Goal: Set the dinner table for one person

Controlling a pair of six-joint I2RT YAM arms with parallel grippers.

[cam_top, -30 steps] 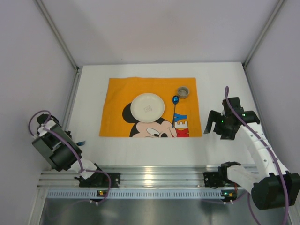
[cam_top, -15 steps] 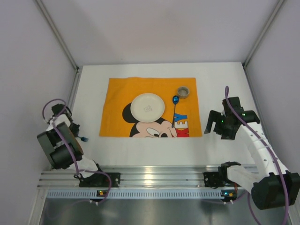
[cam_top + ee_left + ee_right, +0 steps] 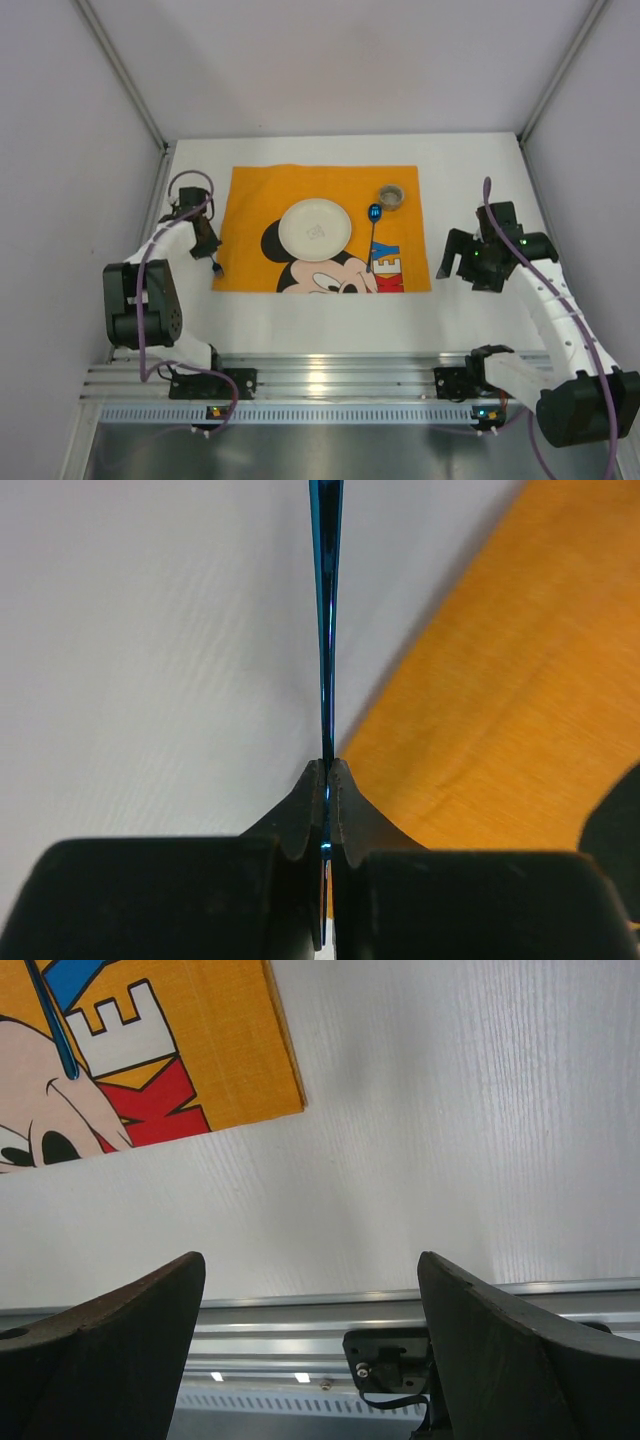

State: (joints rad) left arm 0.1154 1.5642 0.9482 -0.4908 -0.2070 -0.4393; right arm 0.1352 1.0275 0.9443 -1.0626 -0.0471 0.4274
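Note:
The blue utensil's head (image 3: 217,268) faces the near rail, the opposite way from the spoon's bowl. Next, my right gripper grabs the utensil's handle end (image 3: 326,502) before I lay it down.
The dinner table (image 3: 320,315) is a white top with an orange Mickey Mouse mat (image 3: 250,190) on it. A white plate (image 3: 316,229) lies in the middle of the mat. To its right lies a blue spoon (image 3: 373,238), and a small round cup (image 3: 391,195) stands beyond the spoon. My left gripper (image 3: 207,246) hangs at the mat's left edge. It is shut (image 3: 327,766) on a thin blue utensil (image 3: 325,630), seen edge-on and pointing away over the table beside the mat (image 3: 520,680). My right gripper (image 3: 468,270) is open (image 3: 310,1260) right of the mat, nothing between its fingers.
A silver aluminium rail (image 3: 320,375) runs along the near edge, also in the right wrist view as the rail (image 3: 300,1310). Grey walls and slanted frame posts (image 3: 125,75) close the sides and back. The mat's corner (image 3: 200,1040) and the spoon's handle (image 3: 55,1030) show at upper left.
The left arm has swung from the near left corner up to the mat's left edge, carrying the blue utensil it already held. The right arm has hardly moved.

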